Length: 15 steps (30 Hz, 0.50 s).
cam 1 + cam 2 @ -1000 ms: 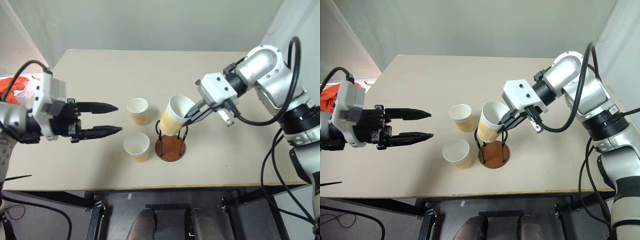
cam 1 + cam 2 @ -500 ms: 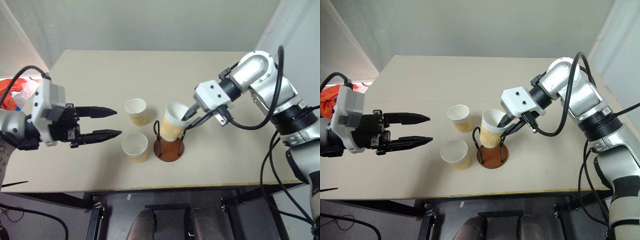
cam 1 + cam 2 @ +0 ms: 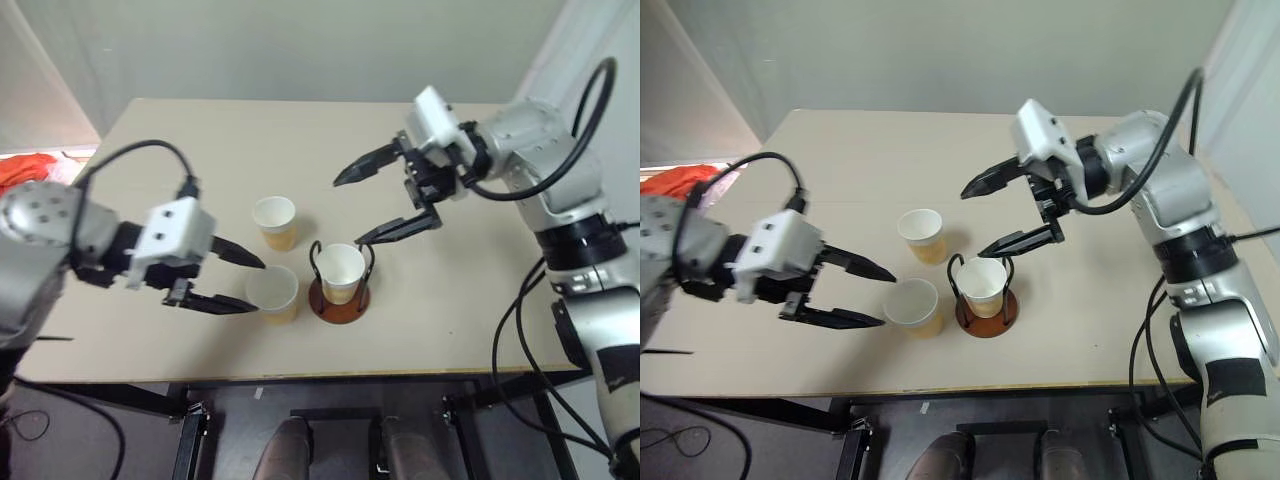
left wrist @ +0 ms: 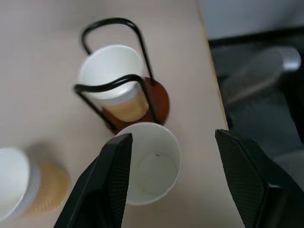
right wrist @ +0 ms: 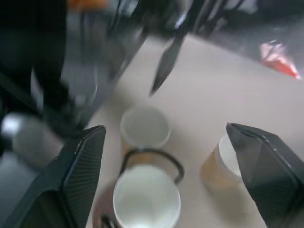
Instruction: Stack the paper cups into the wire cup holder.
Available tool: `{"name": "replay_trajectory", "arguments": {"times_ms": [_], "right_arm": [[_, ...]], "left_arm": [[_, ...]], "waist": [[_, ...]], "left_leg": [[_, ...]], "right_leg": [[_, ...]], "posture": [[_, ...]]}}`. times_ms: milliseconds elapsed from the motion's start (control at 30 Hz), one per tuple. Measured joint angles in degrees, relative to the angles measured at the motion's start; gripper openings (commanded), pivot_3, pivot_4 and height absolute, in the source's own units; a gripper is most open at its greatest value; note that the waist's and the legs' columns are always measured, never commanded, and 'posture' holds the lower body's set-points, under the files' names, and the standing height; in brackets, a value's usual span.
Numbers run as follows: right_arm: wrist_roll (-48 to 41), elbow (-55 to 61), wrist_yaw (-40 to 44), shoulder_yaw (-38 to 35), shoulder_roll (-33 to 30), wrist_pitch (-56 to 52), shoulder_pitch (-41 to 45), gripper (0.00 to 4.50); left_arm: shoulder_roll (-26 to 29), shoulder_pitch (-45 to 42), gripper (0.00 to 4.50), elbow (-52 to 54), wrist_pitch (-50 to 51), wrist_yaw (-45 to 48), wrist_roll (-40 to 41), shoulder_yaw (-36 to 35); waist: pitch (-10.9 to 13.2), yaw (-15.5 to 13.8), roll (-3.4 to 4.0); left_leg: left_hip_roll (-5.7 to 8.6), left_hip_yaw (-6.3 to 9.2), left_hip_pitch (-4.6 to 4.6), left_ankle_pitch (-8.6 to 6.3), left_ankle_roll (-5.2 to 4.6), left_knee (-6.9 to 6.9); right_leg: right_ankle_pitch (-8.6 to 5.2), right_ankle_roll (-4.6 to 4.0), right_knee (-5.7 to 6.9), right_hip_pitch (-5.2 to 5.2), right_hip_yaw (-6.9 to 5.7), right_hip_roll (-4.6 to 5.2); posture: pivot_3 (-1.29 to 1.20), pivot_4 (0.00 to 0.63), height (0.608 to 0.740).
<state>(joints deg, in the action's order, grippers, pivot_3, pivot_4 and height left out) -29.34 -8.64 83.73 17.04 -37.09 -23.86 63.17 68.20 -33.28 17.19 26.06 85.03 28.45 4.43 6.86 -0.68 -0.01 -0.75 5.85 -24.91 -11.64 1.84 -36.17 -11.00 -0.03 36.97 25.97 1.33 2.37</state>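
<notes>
My right gripper hangs over the wire cup holder [image 3: 341, 288], so it should back away while my left gripper takes the cup [image 3: 275, 292] beside the holder by its rim.
One paper cup [image 3: 341, 270] stands upright inside the wire cup holder [image 3: 337, 303], between its two black loops over the reddish-brown base. A second cup [image 3: 275, 221] stands on the table behind and to the left. My left gripper [image 3: 260, 287] is open, and its fingertips are at the left side of the third cup [image 4: 150, 164], not yet around it; the cup stands just left of the holder. I cannot tell whether they touch it. Above and behind the holder, my right gripper [image 3: 347, 212] hangs wide open and empty.
The beige table [image 3: 470, 300] has its front edge close below the holder. An orange-red thing [image 3: 682, 181] lies beyond the table's left edge. The right half of the tabletop is bare.
My right gripper opened, let go of the tilted cup and rose. That cup now sits upright in the holder. My left gripper swung right and down toward the near cup.
</notes>
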Motion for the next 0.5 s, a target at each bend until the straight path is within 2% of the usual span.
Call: {"name": "replay_trajectory", "arguments": {"times_ms": [167,300,500], "right_arm": [[-1.0,6.9,-2.6,-1.9,-3.6,-7.9,-8.5,4.36],[-2.5,12.2,-6.6,-5.9,-4.2,-12.1,-10.8,4.36],[-3.2,16.8,-12.0,-7.7,-4.0,-16.3,-15.3,4.36]], "left_arm": [[-1.3,-3.1,3.05,-3.7,-4.4,4.8,-6.3,8.6],[-3.4,-6.4,3.05,-6.3,-7.5,5.0,-9.7,13.3],[-6.3,-7.3,3.05,-11.2,-12.0,5.0,-16.6,18.8]], "waist": [[0.0,0.4,0.01],[0.0,0.6,0.01],[0.0,0.6,0.02]], "left_leg": [[-0.01,-0.06,-0.07,-0.12,-0.03,-0.07],[-0.07,-0.06,0.02,-0.10,-0.03,-0.04],[-0.07,-0.06,-0.02,-0.02,-0.10,-0.28]], "right_leg": [[0.09,0.20,-0.04,0.07,0.03,0.00],[0.15,0.45,-0.02,0.01,0.01,-0.01],[0.27,0.64,-0.02,-0.03,0.01,-0.01]], "posture": [[0.00,0.150,0.740],[0.00,0.150,0.740],[0.00,0.150,0.740]]}}
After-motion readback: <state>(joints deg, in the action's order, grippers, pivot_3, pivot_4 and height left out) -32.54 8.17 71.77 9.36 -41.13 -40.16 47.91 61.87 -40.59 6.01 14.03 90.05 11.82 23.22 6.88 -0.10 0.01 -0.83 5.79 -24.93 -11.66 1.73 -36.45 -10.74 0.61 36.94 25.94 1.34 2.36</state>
